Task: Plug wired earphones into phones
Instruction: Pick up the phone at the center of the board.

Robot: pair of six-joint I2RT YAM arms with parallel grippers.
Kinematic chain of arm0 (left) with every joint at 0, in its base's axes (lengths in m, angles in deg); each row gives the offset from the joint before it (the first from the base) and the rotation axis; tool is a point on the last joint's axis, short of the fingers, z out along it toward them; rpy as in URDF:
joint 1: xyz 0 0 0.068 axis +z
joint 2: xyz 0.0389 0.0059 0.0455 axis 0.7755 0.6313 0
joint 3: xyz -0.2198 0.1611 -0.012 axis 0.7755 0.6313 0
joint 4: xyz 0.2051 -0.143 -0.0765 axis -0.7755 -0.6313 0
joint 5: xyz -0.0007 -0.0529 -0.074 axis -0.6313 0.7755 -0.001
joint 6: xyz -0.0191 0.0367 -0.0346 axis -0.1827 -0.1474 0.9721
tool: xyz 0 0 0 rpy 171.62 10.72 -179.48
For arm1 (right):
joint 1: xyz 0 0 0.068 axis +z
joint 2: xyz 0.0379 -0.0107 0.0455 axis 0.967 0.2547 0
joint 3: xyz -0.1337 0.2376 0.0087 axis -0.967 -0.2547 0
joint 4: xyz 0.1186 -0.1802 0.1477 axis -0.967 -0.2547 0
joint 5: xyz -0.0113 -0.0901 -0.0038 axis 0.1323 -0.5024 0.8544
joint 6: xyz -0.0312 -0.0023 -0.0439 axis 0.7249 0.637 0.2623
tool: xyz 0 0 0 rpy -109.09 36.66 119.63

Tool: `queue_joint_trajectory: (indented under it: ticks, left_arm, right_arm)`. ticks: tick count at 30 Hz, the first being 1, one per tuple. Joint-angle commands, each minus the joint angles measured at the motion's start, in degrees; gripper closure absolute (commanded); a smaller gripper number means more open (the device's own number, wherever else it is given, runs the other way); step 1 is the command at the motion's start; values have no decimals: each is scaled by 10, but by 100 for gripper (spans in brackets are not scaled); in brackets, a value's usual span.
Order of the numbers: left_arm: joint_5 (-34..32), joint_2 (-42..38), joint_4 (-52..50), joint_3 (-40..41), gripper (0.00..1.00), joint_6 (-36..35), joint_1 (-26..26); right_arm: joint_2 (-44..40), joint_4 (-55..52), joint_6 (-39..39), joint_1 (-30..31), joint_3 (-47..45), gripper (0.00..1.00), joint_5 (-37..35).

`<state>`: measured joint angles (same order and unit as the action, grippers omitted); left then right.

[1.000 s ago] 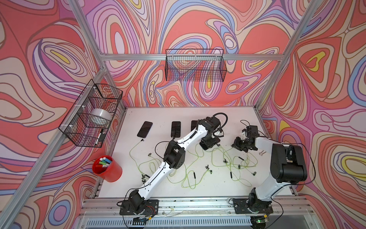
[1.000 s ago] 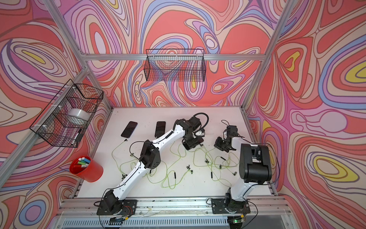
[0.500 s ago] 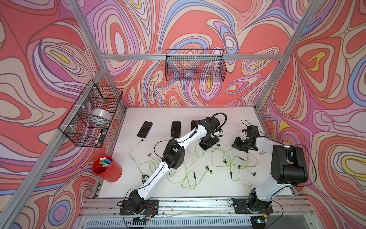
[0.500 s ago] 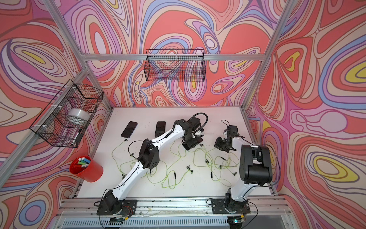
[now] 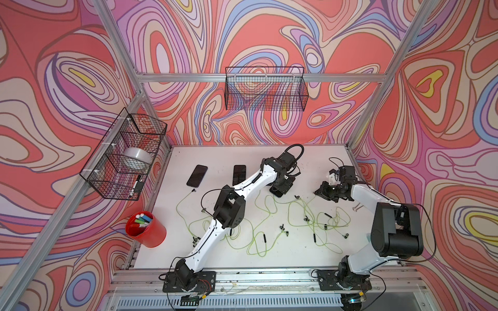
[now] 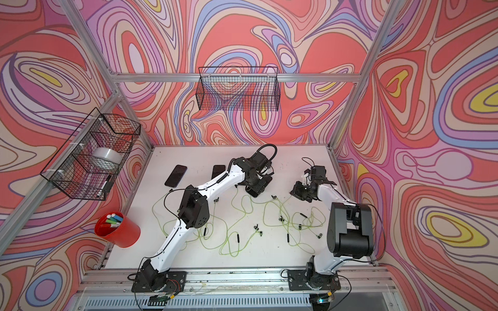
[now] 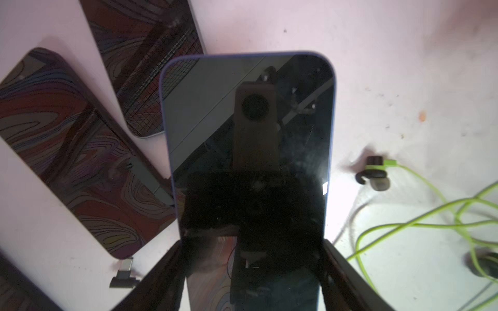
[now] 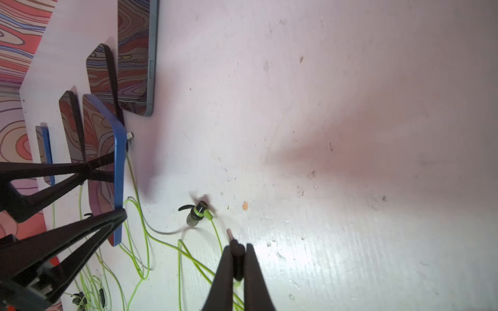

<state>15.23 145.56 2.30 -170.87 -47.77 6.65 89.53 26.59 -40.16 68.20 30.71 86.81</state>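
Next, I swing my left gripper back and turn the phone's loose end [image 7: 249, 55] toward the plug in my right gripper, because the blue-edged phone's long side [image 8: 120, 173] is facing that plug.
My left gripper [image 7: 252, 243] is shut on a blue-edged phone [image 7: 248, 129], one finger on each long side. It holds the phone off the table, above two other phones [image 7: 67, 150] [image 7: 145, 67]. In both top views this gripper [image 5: 280, 188] [image 6: 254, 188] is at the back middle. Two more phones [image 5: 197, 175] [image 5: 239, 174] lie flat to its left. My right gripper [image 8: 239, 247] is shut on a dark earphone plug [image 8: 230, 234], whose metal tip pokes out towards the held phone [image 8: 120, 167]. Yellow-green earphones [image 5: 269, 215] sprawl over the table's middle.
An earbud [image 8: 198, 212] lies between the two grippers. A loose plug [image 7: 125, 272] lies just off one phone's end. A red cup of markers [image 5: 147, 230] stands at the front left. Wire baskets [image 5: 126, 153] [image 5: 265, 91] hang on the walls.
Both grippers keep their holds. The right arm has shifted only slightly; the left arm has risen a little.
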Motion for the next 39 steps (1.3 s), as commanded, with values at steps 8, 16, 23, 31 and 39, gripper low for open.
queue_joint_trajectory:
  ticks: [8, 16, 23, 31, 39]
  left_arm:
    - [122, -195, 209, 212, 76, 274, 58]
    - [171, -257, 358, 325, 100, 486, 86]
    - [181, -270, 451, 369, 100, 660, 89]
    - [186, -294, 538, 436, 100, 829, 92]
    - [172, -329, 614, 537, 100, 979, 100]
  right_arm:
    - [-75, -56, 37, 37, 32, 99, 45]
    - [-108, 62, -16, 111, -1, 100, 66]
    - [-111, 201, -56, 191, -34, 100, 23]
    - [-120, 315, -73, 258, -77, 100, -75]
    - [-160, 342, -56, 269, -110, 100, -140]
